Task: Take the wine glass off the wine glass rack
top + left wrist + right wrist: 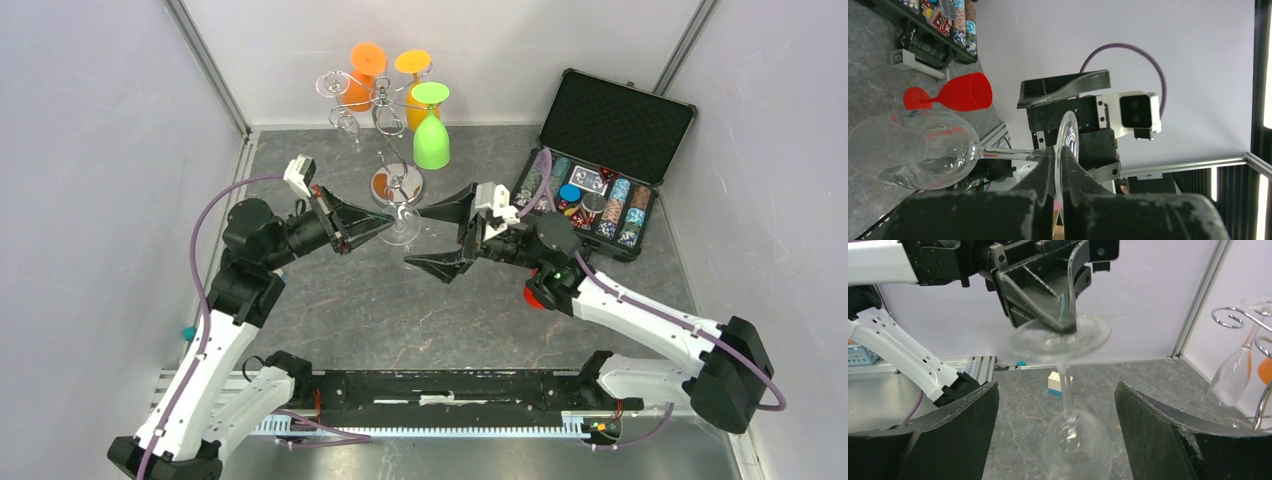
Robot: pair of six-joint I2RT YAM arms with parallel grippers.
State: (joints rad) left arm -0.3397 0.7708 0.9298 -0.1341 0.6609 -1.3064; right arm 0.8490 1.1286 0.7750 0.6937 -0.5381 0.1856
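Observation:
With the wine glass hanging upside down by its foot, my right gripper should take its stem and turn it before my left gripper takes the bowl's rim.
A clear wine glass hangs upside down above the table, away from the silver wine glass rack. My left gripper is shut on the glass's round foot, with the stem and bowl reaching out to one side. From the right wrist, the foot is pinched by the left fingers and the bowl hangs below. My right gripper is open, one finger on each side of the bowl without touching it.
The rack still carries a clear glass, two orange glasses and a green one. An open black case of poker chips sits at the right. A red glass lies by the right arm.

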